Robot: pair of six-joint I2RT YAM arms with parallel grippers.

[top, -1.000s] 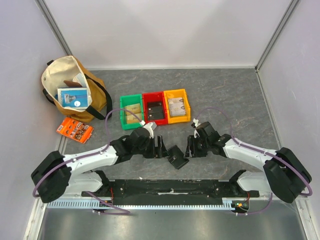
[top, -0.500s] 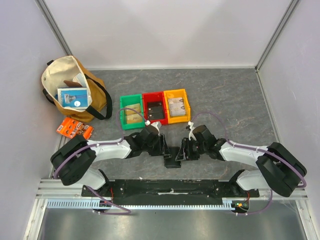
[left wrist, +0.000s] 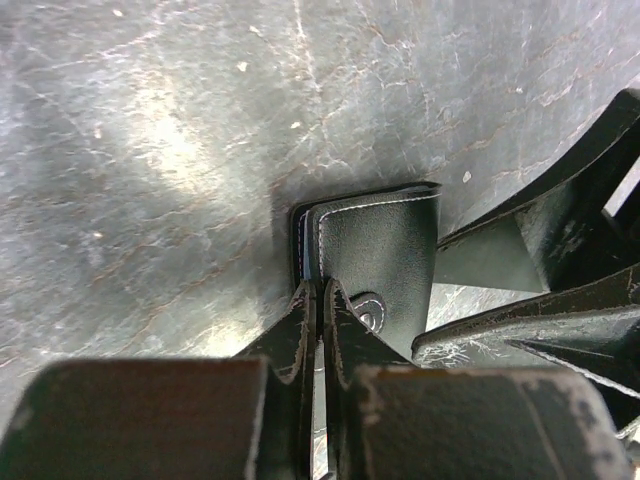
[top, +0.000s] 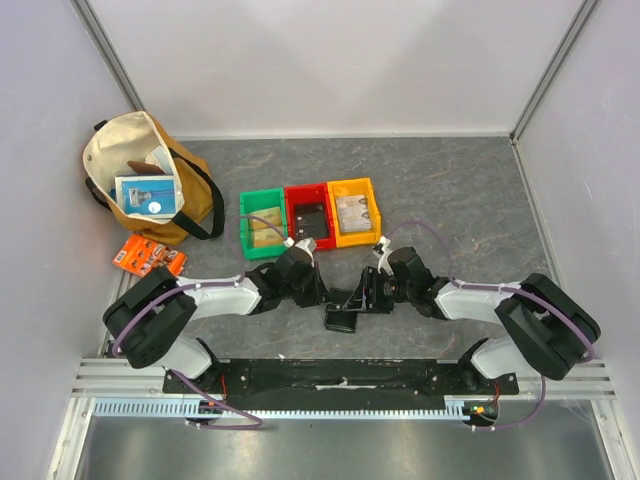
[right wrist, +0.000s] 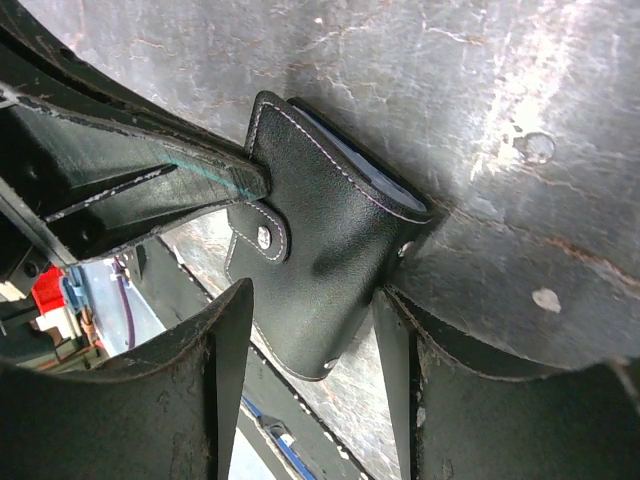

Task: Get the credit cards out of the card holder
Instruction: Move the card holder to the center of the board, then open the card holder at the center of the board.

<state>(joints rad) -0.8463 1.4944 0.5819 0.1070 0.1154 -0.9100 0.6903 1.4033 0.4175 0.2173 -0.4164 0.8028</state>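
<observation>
Next, my left gripper opens and pinches the tab by its snap end first, because the gripper is closed at the card holder's rim next to the fastened snap.
The card holder is a small black stitched wallet, folded shut, lying between the two arms near the table's front edge. My left gripper is shut on the holder, pinching one thin edge. In the right wrist view those left fingers grip the rim beside the snap tab. My right gripper is open, one finger on each side of the holder's rounded end. The credit cards are hidden inside. Only a thin bluish edge shows in the fold.
Green, red and orange bins stand in a row just beyond the grippers. A tan tote bag and an orange packet lie at the far left. A black rail runs along the near edge.
Both grippers have closed in on the card holder from either side. The left gripper has gone from open to shut on its edge. The right jaws have narrowed slightly.
</observation>
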